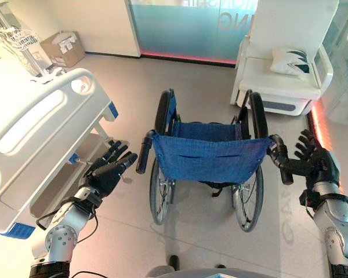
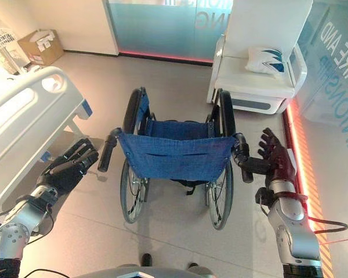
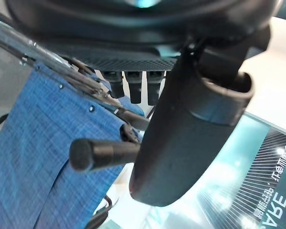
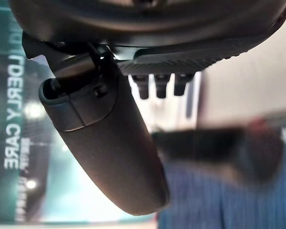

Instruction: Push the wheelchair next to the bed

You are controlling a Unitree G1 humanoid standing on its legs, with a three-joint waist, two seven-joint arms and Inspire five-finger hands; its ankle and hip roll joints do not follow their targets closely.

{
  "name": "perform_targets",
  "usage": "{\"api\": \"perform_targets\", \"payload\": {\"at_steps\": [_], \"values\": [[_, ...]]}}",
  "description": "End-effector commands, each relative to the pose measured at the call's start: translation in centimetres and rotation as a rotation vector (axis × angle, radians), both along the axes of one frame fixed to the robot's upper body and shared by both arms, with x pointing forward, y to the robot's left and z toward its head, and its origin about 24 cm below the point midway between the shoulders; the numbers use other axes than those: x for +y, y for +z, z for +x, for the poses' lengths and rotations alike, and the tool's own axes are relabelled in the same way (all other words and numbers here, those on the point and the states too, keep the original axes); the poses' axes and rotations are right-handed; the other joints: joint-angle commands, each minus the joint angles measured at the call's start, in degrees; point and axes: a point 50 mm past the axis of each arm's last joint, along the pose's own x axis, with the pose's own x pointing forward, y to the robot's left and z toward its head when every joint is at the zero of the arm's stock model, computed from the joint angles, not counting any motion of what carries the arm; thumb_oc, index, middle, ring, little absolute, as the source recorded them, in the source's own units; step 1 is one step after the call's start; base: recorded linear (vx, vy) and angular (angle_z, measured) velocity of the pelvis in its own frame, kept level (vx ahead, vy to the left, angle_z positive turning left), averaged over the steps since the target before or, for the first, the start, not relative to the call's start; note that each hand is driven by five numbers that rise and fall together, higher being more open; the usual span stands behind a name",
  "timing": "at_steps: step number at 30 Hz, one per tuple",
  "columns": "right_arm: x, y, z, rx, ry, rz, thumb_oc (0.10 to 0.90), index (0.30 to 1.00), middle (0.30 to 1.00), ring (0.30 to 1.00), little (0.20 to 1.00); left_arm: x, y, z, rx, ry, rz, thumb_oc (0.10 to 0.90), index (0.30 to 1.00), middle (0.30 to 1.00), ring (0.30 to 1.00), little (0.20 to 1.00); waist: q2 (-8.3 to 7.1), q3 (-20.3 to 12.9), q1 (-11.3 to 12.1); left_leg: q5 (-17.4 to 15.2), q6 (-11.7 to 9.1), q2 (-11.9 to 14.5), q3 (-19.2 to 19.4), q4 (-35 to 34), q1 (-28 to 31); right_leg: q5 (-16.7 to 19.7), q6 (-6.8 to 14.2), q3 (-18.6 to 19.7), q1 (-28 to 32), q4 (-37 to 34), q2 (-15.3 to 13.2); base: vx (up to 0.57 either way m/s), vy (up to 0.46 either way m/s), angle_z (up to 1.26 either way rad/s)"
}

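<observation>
My gripper will make the wheelchair [image 1: 206, 132] roll and swing round when I push, with the wheelchair's frame staying open, because the blue cloth back [image 1: 211, 158] is stretched between the push handles.
The wheelchair [image 1: 209, 159] with a blue cloth back stands in the middle of the floor, its back turned toward me. The white hospital bed [image 1: 35, 133] is to its left, footboard nearest. My left hand [image 1: 110, 171] is open, fingers straight, just left of the black left push handle [image 1: 144, 153] and apart from it; that handle [image 3: 100, 153] lies past the thumb in the left wrist view. My right hand [image 1: 316, 162] is open with fingers spread, right beside the right push handle [image 1: 281, 165], its fingers not curled round it.
A white armchair [image 1: 284, 58] with a patterned cushion [image 1: 290, 61] stands at the back right by a glass wall. A cardboard box [image 1: 62, 49] sits at the back left. Open floor lies between the wheelchair and the bed.
</observation>
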Motion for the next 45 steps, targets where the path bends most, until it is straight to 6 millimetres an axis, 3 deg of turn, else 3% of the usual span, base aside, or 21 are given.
{"api": "perform_targets", "payload": {"at_steps": [1, 11, 26, 45], "values": [[0.7, 6.9, 1.5, -0.296, 0.031, -0.198, 0.800, 0.900, 0.900, 0.900, 0.900, -0.7, 5.9, 2.7, -0.256, -0.080, 0.038, 0.800, 0.900, 0.900, 0.900, 0.900, 0.49, -3.24, 1.07, -1.99, -3.78, 3.57, 1.53, 0.62, 0.41, 3.74, 1.70, 1.46, -2.62, 0.04, -3.76, 0.00, 0.000, 0.00], [1.8, 5.2, 2.1, -0.208, 0.103, -0.133, 0.800, 0.900, 0.900, 0.900, 0.900, -2.5, 5.7, 2.9, -0.256, -0.243, 0.068, 0.800, 0.900, 0.900, 0.900, 0.900, 0.84, -2.66, 1.24, -1.70, -3.91, 3.76, 1.81, 0.62, 0.62, 3.88, 1.95, 0.88, -2.33, 0.04, -4.07, 0.00, 0.000, 0.00], [2.8, 3.0, 2.2, -0.120, 0.135, -0.059, 0.800, 0.900, 0.900, 0.900, 0.900, -3.5, 8.0, 3.1, -0.389, -0.229, -0.066, 0.800, 0.900, 0.900, 0.900, 0.900, 0.85, -2.48, 1.00, -2.15, -4.06, 3.83, 2.02, 0.62, 1.25, 3.42, 2.25, 0.52, -1.63, 0.04, -4.18, 0.01, 0.001, 0.01], [4.1, 2.1, 3.6, -0.063, 0.162, -0.082, 0.800, 0.900, 0.900, 0.900, 0.900, -6.0, 4.4, 5.9, -0.066, -0.256, -0.171, 0.800, 0.900, 0.900, 0.900, 0.900, 1.60, -2.28, -0.58, -1.94, -3.68, 3.71, 1.86, 0.62, 2.51, 3.56, 2.42, 1.36, -0.83, 0.04, -3.88, 0.02, 0.005, 0.00]]}}
